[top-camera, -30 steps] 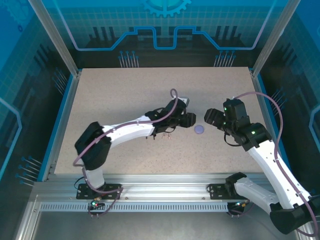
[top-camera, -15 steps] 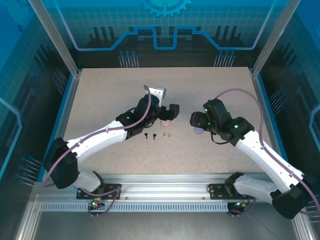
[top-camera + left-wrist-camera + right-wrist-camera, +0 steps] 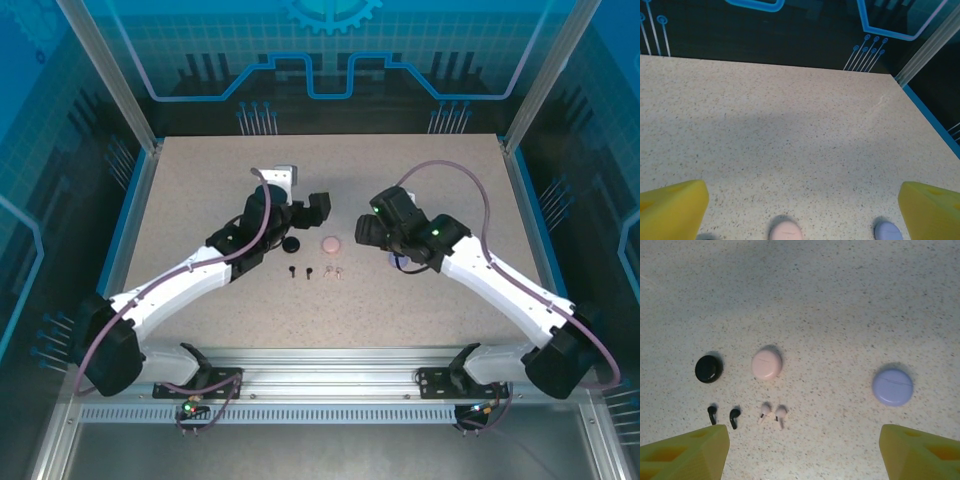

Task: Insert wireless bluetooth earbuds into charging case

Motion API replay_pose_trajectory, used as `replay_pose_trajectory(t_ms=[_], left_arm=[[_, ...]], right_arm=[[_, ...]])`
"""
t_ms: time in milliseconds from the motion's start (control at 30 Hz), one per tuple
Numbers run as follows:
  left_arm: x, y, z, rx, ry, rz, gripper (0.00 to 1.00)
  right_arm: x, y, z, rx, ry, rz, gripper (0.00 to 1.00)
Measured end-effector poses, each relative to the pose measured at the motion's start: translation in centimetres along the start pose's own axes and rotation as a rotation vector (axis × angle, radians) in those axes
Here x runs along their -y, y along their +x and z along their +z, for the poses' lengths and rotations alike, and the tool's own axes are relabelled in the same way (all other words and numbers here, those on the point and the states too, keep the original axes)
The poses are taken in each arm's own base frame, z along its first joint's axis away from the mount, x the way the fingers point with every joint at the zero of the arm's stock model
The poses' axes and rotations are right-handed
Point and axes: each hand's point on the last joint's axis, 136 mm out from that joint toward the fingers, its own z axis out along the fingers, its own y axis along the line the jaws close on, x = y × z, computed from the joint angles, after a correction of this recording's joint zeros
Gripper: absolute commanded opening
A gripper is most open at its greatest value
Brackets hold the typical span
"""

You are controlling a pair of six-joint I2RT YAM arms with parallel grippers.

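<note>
I can see the pink case (image 3: 766,364) lying clear of the black case, so I should keep moving my right gripper toward it, fingers wide, until they are at both its sides.
Three shut round charging cases lie in a row: black (image 3: 708,368), pale pink (image 3: 766,364) and lilac (image 3: 892,386). In front of them lie two black earbuds (image 3: 734,417) and two pink earbuds (image 3: 781,414), loose on the table. My right gripper (image 3: 802,455) hangs open and empty above them, its yellow fingers (image 3: 685,455) wide apart. My left gripper (image 3: 318,210) is open and empty behind the black case (image 3: 292,245) and the pink case (image 3: 330,243). Its wrist view catches the pink case (image 3: 785,231) and the lilac case (image 3: 888,231) at the bottom edge.
The speckled beige table (image 3: 200,300) is bordered by a blue rim and metal posts (image 3: 520,120). The two arms' wrists stand close together over the middle, about a case's width apart.
My left gripper has opened wide and drawn back and left, uncovering the black and pink cases. My right arm has swung left over the lilac case.
</note>
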Motion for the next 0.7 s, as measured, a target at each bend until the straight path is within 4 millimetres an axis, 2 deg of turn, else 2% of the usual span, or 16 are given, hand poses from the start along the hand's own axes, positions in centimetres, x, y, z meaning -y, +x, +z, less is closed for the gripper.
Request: replay_pose_trajectory(t_ms=[133,300,533,700], left_arm=[[-1.6,0.5,-0.2,0.001,-0.039,-0.043,0.99],[-3.7,0.8,-0.4,0.002,-0.081,-0.1,0.99],[-8.2,0.8,-0.2,0.004,-0.164,-0.24,0.99],[-11.5,0.6,-0.3,0.0,-0.213,-0.346,0.99]], right_arm=[[-2.1,-0.5,0.9,-0.01,0.003,-0.028,0.8],[-4.6,-0.7,3.0,-0.043,0.025,-0.063,0.8],[-7.2,0.7,8.5,-0.143,0.107,-0.102,0.8],[-8.0,2.3,12.0,-0.211,0.17,-0.089,0.8]])
